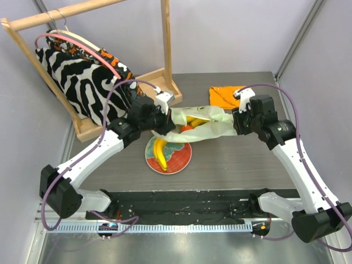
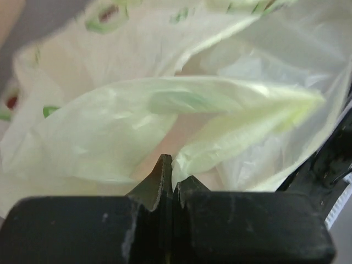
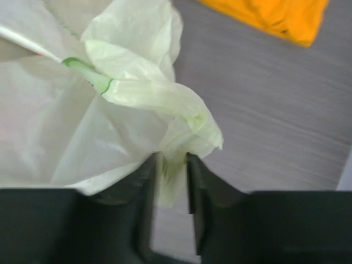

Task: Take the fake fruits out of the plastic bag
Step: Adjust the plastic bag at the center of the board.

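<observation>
My left gripper should hold the bag up while my right gripper reaches in for the yellow fruit (image 1: 199, 122), since my grippers have both ends of the plastic bag (image 1: 225, 119).
The pale yellow-green plastic bag (image 1: 206, 124) hangs stretched between my two grippers above the table. My left gripper (image 1: 166, 118) is shut on its left end; in the left wrist view the jaws (image 2: 175, 177) pinch the film (image 2: 165, 110). My right gripper (image 1: 236, 122) holds the right end; in the right wrist view a bunched fold of the bag (image 3: 143, 99) sits between its fingers (image 3: 173, 165), which stand slightly apart. A yellow banana bunch (image 1: 160, 151) lies on the red and teal plate (image 1: 180, 159). Another yellow fruit (image 1: 194, 119) and an orange-red fruit (image 1: 186, 128) show in the bag.
A folded orange cloth (image 1: 223, 97) lies at the back right, also in the right wrist view (image 3: 275, 16). A wooden clothes rack (image 1: 88, 129) with a zebra-patterned garment (image 1: 77, 77) stands at the back left, close behind my left arm.
</observation>
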`<act>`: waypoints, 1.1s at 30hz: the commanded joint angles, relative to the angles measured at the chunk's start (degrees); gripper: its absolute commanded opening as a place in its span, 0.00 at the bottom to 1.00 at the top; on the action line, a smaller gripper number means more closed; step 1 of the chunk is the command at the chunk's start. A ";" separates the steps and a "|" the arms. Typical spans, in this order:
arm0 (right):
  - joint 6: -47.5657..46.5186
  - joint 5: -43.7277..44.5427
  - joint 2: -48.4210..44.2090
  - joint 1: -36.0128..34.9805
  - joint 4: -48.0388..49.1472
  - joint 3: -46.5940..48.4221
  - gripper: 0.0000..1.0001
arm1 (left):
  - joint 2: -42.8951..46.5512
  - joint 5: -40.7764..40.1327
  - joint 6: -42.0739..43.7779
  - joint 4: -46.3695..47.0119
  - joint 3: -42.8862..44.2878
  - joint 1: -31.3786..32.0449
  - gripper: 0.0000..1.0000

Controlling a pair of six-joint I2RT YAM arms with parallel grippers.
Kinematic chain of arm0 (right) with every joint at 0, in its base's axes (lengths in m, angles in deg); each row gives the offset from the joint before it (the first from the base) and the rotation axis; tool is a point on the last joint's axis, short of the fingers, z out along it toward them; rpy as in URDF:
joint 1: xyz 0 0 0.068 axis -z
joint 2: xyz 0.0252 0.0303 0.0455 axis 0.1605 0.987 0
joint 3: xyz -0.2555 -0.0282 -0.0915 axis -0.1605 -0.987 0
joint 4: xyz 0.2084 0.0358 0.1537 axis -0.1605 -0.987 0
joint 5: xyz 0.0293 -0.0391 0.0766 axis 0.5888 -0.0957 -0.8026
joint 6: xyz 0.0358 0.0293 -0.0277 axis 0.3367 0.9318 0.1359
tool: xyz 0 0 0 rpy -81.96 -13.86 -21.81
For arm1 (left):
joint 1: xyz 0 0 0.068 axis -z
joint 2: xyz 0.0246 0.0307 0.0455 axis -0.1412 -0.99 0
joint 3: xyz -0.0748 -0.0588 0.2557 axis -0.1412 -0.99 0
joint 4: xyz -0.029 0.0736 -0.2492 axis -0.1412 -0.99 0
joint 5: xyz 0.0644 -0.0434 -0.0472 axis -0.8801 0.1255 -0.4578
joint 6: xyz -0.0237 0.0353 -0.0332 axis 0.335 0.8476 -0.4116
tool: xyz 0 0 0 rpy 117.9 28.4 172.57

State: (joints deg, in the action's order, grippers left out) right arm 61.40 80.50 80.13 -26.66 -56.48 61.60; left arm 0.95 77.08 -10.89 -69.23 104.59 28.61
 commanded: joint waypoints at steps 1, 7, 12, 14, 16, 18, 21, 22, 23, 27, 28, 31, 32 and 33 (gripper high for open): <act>-3.49 -17.51 -0.27 0.20 -8.20 16.24 0.49 | -0.43 1.17 -0.21 -0.29 -1.41 0.01 0.00; 3.70 -32.65 5.42 -0.06 1.46 23.65 0.46 | 0.19 -1.12 -1.79 -0.03 -1.32 0.01 0.00; 2.83 -35.74 13.52 -5.05 2.88 21.54 0.31 | 1.85 -3.32 -2.93 -0.55 -0.80 0.01 0.00; 3.18 -37.49 16.94 -6.73 3.58 21.80 0.27 | 2.47 -3.32 -3.11 -0.55 -1.06 0.01 0.00; 2.57 -37.50 19.23 -10.33 3.23 22.33 0.26 | 3.26 -3.84 -3.02 -0.55 -1.32 -0.08 0.00; 1.17 -36.97 22.31 -12.18 1.91 22.77 0.24 | 3.88 -4.11 -3.37 -0.29 -2.11 -0.43 0.00; 6.05 -31.19 25.38 -13.95 3.75 20.05 0.20 | 5.37 -4.11 -3.98 -0.20 -3.69 -1.04 0.00; 6.61 -29.26 26.09 -13.86 4.37 19.09 0.19 | 6.33 -4.02 -4.42 -0.20 -4.22 -1.22 0.00; 8.44 -26.80 26.80 -13.86 5.68 17.34 0.18 | 6.69 -3.85 -4.69 -0.38 -4.57 -1.40 0.00; 14.16 -21.25 29.53 -13.95 9.02 13.11 0.16 | 8.71 -2.70 -5.04 -0.38 -6.42 -1.57 0.00; 15.30 -19.85 30.40 -14.03 9.47 12.40 0.17 | 9.06 -2.53 -5.13 -0.12 -7.38 -1.66 0.00; 16.10 -9.41 32.68 -14.21 10.08 11.26 0.25 | 10.12 -1.56 -5.13 0.94 -9.57 -1.75 0.00; 17.06 -6.42 33.65 -14.21 10.87 11.34 0.29 | 10.64 -1.04 -4.78 1.12 -10.19 -1.75 0.00; 17.77 -0.99 34.70 -14.04 11.05 11.86 0.31 | 10.82 -0.68 -4.60 1.20 -10.72 -1.75 0.00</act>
State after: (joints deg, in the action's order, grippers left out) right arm 74.64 62.42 112.28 -40.87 -49.86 73.14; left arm 9.85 74.30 -15.28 -70.58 95.96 27.21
